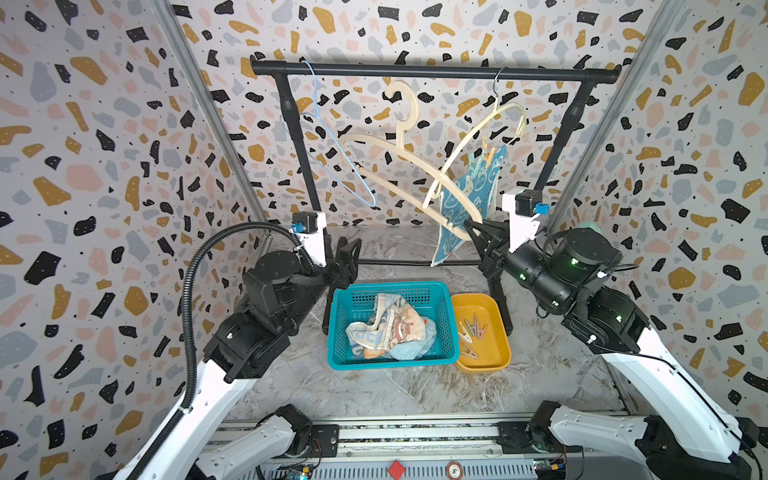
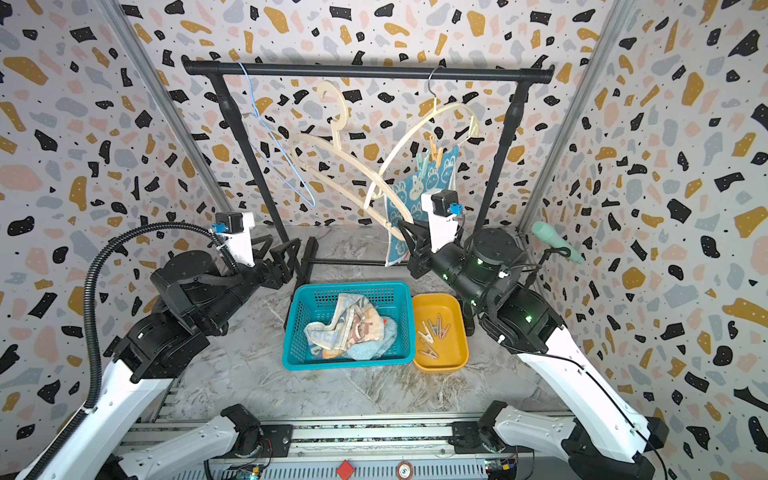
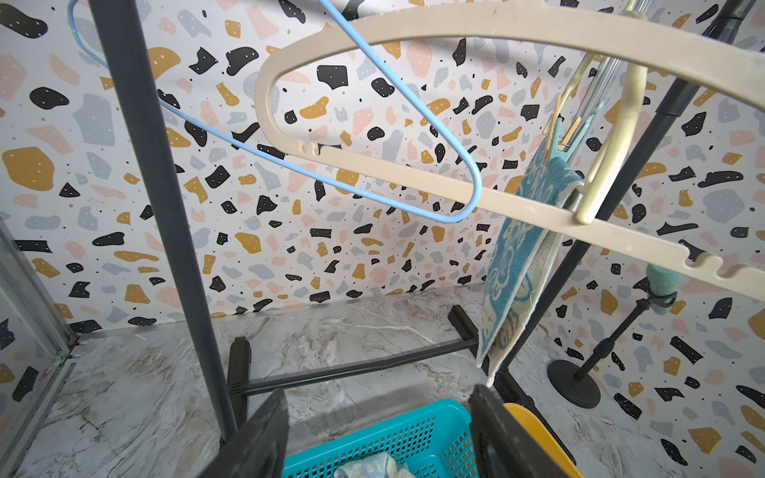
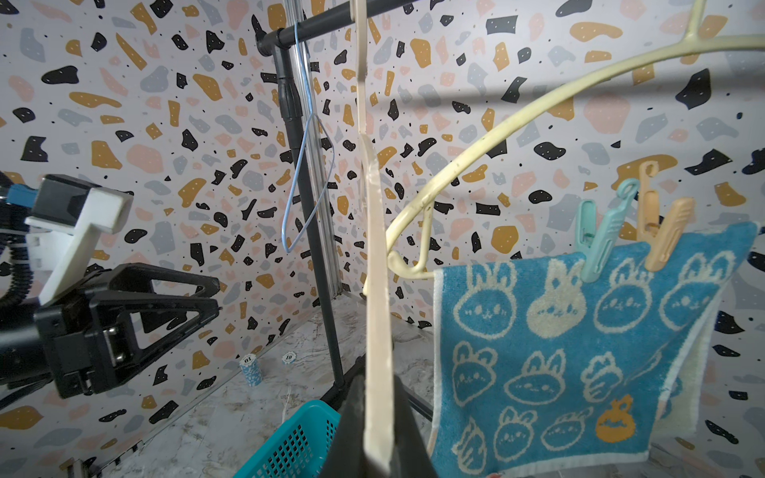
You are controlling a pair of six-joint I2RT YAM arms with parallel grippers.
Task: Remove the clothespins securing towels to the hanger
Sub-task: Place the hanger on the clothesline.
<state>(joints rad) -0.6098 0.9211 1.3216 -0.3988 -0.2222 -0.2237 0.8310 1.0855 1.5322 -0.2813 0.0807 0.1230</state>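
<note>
The beige hanger's hook (image 1: 409, 99) is below the rod and its low end goes across the towel. My right gripper should first lift the hook over the rod (image 1: 397, 70).
A teal rabbit towel (image 4: 559, 351) (image 1: 469, 195) hangs from a cream hanger (image 4: 517, 116) on the rack's rod. A mint green clothespin (image 4: 602, 236) and a peach clothespin (image 4: 666, 236) pin it there side by side. My right gripper (image 4: 378, 434) (image 1: 471, 227) is shut on the low end of a tilted beige hanger (image 4: 377, 289) (image 1: 401, 135), whose hook stands below the rod. That end crosses in front of the towel. My left gripper (image 3: 378, 395) (image 1: 347, 257) is open and empty above the basket's far left corner.
A teal basket (image 1: 390, 286) holds a striped towel (image 1: 386, 328) and a pale blue one (image 1: 415, 347). Beside it, a yellow tray (image 1: 498, 332) holds several loose clothespins (image 1: 471, 332). A bare blue wire hanger (image 1: 332, 141) hangs at the left of the rod (image 1: 415, 70). A microphone stand (image 2: 557, 241) stands far right.
</note>
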